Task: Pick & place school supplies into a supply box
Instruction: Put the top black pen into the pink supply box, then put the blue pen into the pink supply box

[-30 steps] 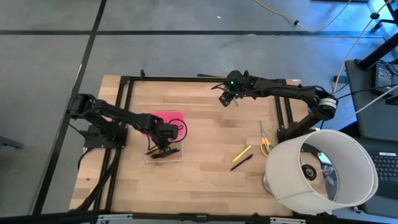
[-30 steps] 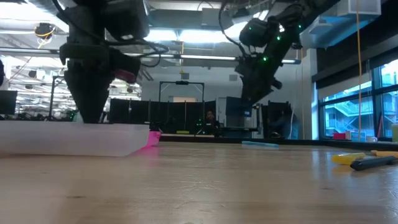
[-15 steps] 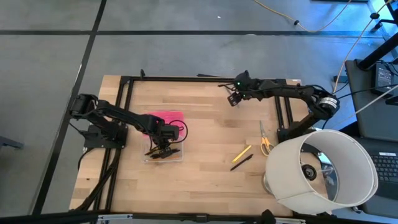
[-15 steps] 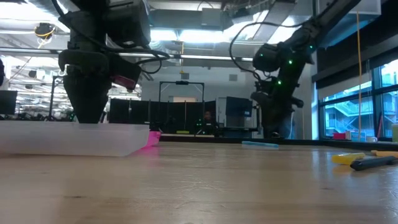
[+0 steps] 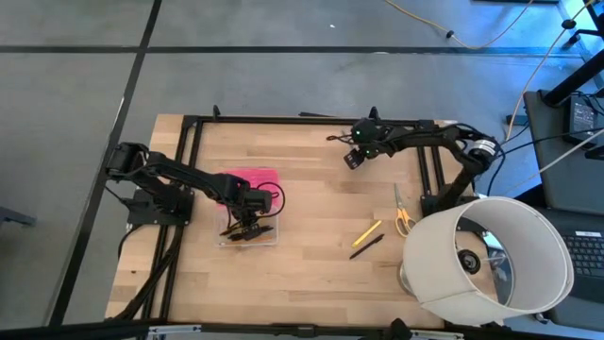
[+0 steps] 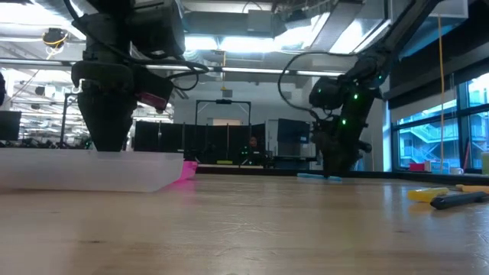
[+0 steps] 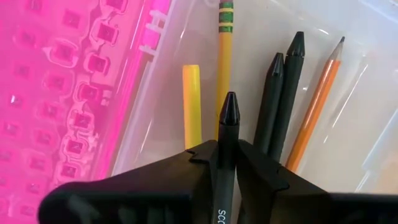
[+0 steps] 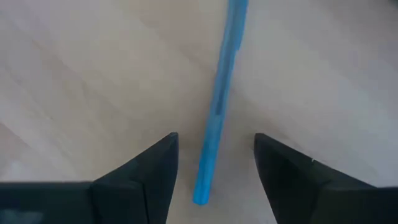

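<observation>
The blue pen's end [image 8: 203, 191] is between my right gripper's fingers close to the table's far edge. I should first pull it to the wood [image 5: 355, 210] beside the yellow pen.
My left gripper [image 5: 247, 227] hangs over the clear supply box [image 5: 267, 238] and is shut on a black pen [image 7: 226, 143]. The box's pink lid [image 5: 247, 178] lies open on its far side. In the box lie a yellow pencil [image 7: 224, 62], a short yellow piece [image 7: 191, 102], two black pens [image 7: 283, 93] and an orange pencil [image 7: 317, 99]. My right gripper [image 5: 351, 159] is open and low near the table's far edge. Its fingers stand on either side of a blue pen [image 8: 216, 106] without touching it. Yellow-handled scissors [image 5: 403, 210], a yellow pen [image 5: 366, 232] and a black pen [image 5: 366, 247] lie on the table's right part. My left gripper pinches the black pen's barrel [image 7: 225, 180] between its two fingers. The pen lies crosswise between the fingertips, and its pointed end [image 7: 229, 104] sticks out to one side. The fingers point down from above into the box. The pen is held above the supplies in the box.
A large white lampshade [image 5: 491, 260] stands at the table's near right corner, close to the scissors. A black frame [image 5: 189, 127] runs round the table's far and left sides. Bare wood lies between the box and the loose pens.
My right gripper has moved a little toward the table's right edge and come down to the table near the far edge, over the blue pen.
</observation>
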You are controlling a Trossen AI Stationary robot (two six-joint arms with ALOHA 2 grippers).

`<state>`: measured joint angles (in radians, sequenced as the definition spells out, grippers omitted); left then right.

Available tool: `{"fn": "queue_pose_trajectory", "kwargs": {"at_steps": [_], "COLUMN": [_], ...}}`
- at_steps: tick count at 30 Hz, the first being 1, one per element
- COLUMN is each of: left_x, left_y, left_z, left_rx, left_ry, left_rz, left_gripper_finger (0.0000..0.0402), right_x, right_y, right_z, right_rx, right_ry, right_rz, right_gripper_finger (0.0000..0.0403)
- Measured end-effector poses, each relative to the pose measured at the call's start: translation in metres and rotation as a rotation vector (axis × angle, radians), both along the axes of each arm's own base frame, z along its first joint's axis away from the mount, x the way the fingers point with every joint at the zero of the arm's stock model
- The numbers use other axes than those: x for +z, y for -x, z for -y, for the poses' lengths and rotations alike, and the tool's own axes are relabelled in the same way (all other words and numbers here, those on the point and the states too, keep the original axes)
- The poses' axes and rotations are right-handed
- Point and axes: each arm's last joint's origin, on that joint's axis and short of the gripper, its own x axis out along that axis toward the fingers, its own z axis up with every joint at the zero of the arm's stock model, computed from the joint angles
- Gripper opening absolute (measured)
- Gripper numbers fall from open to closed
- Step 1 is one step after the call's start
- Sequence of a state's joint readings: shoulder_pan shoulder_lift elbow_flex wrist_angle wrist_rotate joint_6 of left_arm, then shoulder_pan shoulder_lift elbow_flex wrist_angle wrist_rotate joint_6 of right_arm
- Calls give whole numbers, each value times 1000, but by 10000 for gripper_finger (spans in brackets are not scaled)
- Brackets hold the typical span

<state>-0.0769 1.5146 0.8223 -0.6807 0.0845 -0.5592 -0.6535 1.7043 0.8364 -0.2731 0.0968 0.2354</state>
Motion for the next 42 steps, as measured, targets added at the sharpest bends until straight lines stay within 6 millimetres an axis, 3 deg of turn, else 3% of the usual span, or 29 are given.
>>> {"fn": "queue_pose_trajectory", "kwargs": {"at_steps": [9,27,42], "left_x": [0,4,54], "left_y": [0,-3,-36], "left_z": [3,2,5], "left_rx": [-24,-6,-73], "left_ry": [87,68,60], "left_rz": [-4,9,210], "left_gripper_finger": [52,86,88], "right_x": [-8,-11,-1], "right_y": [-2,0,-1], "right_z": [1,-1,-12], "right_rx": [-19,35,88], "right_ry": [-10,-19,-84], "right_rz": [-22,-68,-20], "right_gripper_finger": [201,16,21]}}
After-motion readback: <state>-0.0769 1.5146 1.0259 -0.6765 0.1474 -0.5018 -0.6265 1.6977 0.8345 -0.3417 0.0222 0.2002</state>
